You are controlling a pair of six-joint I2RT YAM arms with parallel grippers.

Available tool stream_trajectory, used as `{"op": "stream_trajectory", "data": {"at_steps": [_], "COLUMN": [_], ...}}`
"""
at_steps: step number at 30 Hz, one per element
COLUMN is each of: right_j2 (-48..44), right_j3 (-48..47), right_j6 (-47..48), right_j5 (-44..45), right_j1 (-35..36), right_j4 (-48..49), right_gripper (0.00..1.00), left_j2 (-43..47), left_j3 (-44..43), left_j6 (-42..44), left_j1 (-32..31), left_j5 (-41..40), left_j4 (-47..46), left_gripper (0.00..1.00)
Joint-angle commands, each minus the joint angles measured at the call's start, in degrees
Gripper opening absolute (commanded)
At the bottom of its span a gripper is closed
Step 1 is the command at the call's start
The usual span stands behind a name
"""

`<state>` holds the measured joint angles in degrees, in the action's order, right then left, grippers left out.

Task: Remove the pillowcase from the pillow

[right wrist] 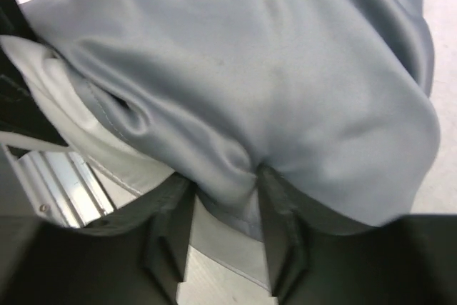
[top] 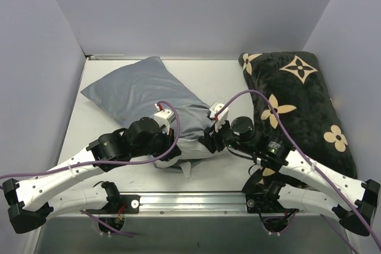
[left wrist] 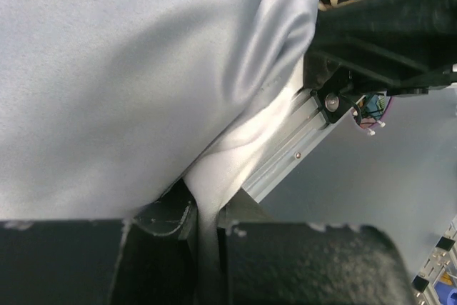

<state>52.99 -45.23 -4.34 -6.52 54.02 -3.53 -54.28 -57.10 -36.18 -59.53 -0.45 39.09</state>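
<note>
My left gripper should hold the white pillow fabric while my right gripper peels the pillowcase's hem (top: pixel 196 138) toward the pillow's far side, because the grey pillowcase covers the pillow's near corner (top: pixel 194 125).
The pillow lies at the table's centre-left inside a grey pillowcase (top: pixel 146 90), its open end toward me. White pillow fabric (right wrist: pixel 61 94) shows at the case's mouth. My left gripper (top: pixel 172 150) sits at the near edge of the pillow. In the left wrist view it (left wrist: pixel 203 208) is shut on a strip of white fabric (left wrist: pixel 239 151) coming out below the grey case (left wrist: pixel 107 69). My right gripper (top: pixel 209 138) is at the near right corner. In the right wrist view it (right wrist: pixel 225 191) pinches a bunched fold of the grey pillowcase (right wrist: pixel 250 55) near its hem.
A black plush cushion with tan flower motifs (top: pixel 297 105) lies along the right side, close behind my right arm. An aluminium rail (top: pixel 190 201) runs along the near table edge and shows in the left wrist view (left wrist: pixel 285 162). Grey walls close the left, back and right.
</note>
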Motion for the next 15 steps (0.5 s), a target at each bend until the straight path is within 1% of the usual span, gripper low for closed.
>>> {"op": "stream_trajectory", "data": {"at_steps": [1, 4, 7, 12, 14, 15], "right_j2": [1.9, 3.7, 4.9, 8.1, 10.7, 11.8], "right_j3": [-4.2, -7.0, -9.5, -14.2, -15.5, -17.0], "right_j6": [1.0, 0.9, 0.7, -0.8, -1.4, -1.4], "right_j5": [10.7, 13.9, 14.3, 8.5, 7.2, 5.1], "right_j1": [-0.2, -0.4, -1.8, -5.8, -7.7, -8.3], "right_j4": [1.0, 1.3, 1.3, 1.3, 1.2, 1.3], "right_gripper": [0.33, 0.26, 0.25, 0.29, 0.27, 0.25], "left_j2": [1.1, 0.6, 0.6, 0.6, 0.5, 0.5], "left_j3": [-2.7, -2.5, -2.1, -1.5, -1.6, -1.8], "left_j6": [-0.3, 0.4, 1.2, 2.3, 3.0, 3.0], "left_j1": [0.3, 0.1, -0.1, -0.6, -1.3, -1.6], "left_j5": [1.9, 3.8, 4.8, 6.7, 7.2, 7.6], "left_j4": [-6.1, -5.7, -5.0, -4.2, -4.2, -4.3], "left_gripper": [0.00, 0.00, 0.00, 0.00, 0.00, 0.00]}}
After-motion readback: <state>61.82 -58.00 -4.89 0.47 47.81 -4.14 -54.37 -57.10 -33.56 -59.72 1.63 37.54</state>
